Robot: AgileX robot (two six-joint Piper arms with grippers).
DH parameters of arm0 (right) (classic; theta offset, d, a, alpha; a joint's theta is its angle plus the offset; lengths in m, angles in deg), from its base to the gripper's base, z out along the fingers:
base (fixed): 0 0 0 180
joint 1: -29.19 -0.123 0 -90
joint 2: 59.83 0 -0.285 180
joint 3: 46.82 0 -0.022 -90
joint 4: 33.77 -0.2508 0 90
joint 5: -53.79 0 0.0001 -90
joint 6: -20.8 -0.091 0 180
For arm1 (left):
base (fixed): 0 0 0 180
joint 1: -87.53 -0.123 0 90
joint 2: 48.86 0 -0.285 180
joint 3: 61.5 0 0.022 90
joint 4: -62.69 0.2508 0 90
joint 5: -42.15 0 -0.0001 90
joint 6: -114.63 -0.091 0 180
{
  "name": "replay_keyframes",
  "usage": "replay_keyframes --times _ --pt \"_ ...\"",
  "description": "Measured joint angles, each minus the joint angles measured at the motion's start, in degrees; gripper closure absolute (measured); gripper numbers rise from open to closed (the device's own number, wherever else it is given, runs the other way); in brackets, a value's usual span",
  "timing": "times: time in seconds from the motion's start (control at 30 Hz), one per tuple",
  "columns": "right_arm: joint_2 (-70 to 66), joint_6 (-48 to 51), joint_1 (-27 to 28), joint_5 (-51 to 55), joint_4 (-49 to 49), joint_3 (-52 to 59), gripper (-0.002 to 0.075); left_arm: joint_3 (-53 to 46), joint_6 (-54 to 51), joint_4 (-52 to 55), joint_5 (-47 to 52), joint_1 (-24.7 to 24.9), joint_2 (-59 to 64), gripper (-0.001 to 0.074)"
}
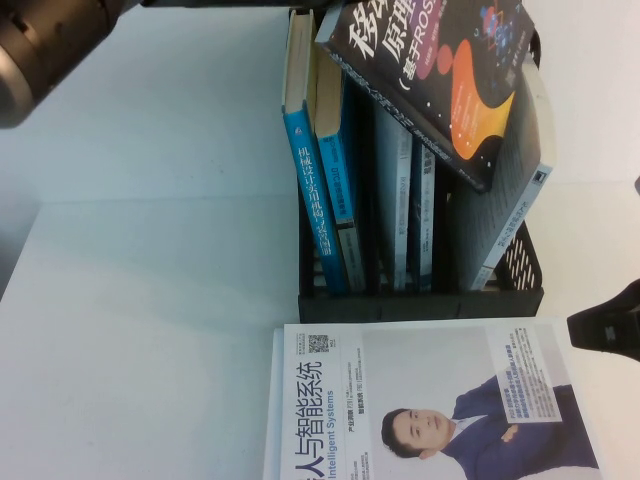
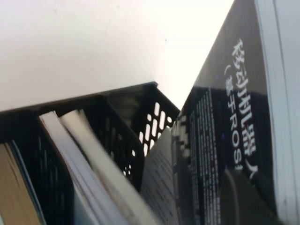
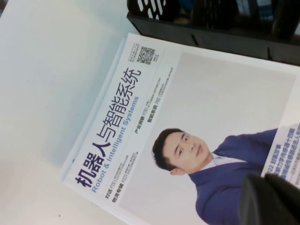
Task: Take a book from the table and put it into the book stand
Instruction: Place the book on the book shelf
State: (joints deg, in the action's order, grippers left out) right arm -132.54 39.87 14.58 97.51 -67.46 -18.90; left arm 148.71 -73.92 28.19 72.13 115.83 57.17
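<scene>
The dark book's lower corner (image 1: 482, 182) overlaps the leaning grey book, so my left gripper should draw the dark book back to the open gap (image 1: 447, 225) before lowering it.
The dark book (image 1: 440, 70) with white title and orange swirl hangs tilted over the back right of the black book stand (image 1: 420, 300), its lower corner down among the standing books. My left gripper (image 2: 225, 197) is shut on the book (image 2: 234, 108); one dark finger lies on its cover. In the high view the left arm shows, along the top left. The stand's mesh wall (image 2: 140, 117) lies just below the book. My right gripper (image 1: 605, 325) hovers at the right edge, near the stand's front corner, shut and empty (image 3: 269, 199).
Two blue-spined books (image 1: 320, 190) lean in the stand's left slot; more books fill the other slots. A white book with a suited man's portrait (image 1: 430, 400) lies flat on the white table (image 1: 150, 300), just in front of the stand.
</scene>
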Motion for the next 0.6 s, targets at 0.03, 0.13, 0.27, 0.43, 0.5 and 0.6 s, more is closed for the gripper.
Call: replay_keyframes --times 0.03,0.13,0.27,0.43,0.5,0.6 --pt "0.0 0.0 0.0 0.0 0.0 0.0 0.0729 0.0 0.3 0.3 -0.3 0.0 0.0 0.0624" --pt "0.0 0.0 0.0 0.0 0.0 0.0 0.0729 0.0 1.9 0.6 -0.8 0.0 0.4 0.0624" --pt "0.0 0.0 0.0 0.0 0.0 0.0 0.0729 0.3 3.4 1.2 -1.2 0.7 2.0 0.0624" --pt "0.0 -0.1 0.0 -0.1 0.1 0.0 0.0729 0.5 6.2 4.6 -3.4 1.9 4.9 0.0624" --pt "0.0 -0.1 0.0 -0.1 0.2 0.0 0.0729 0.5 9.1 7.8 -4.2 2.3 5.9 0.0624" --pt "0.0 -0.1 0.0 -0.1 0.7 0.0 0.0729 0.5 15.0 14.2 -5.0 2.4 7.0 0.0624"
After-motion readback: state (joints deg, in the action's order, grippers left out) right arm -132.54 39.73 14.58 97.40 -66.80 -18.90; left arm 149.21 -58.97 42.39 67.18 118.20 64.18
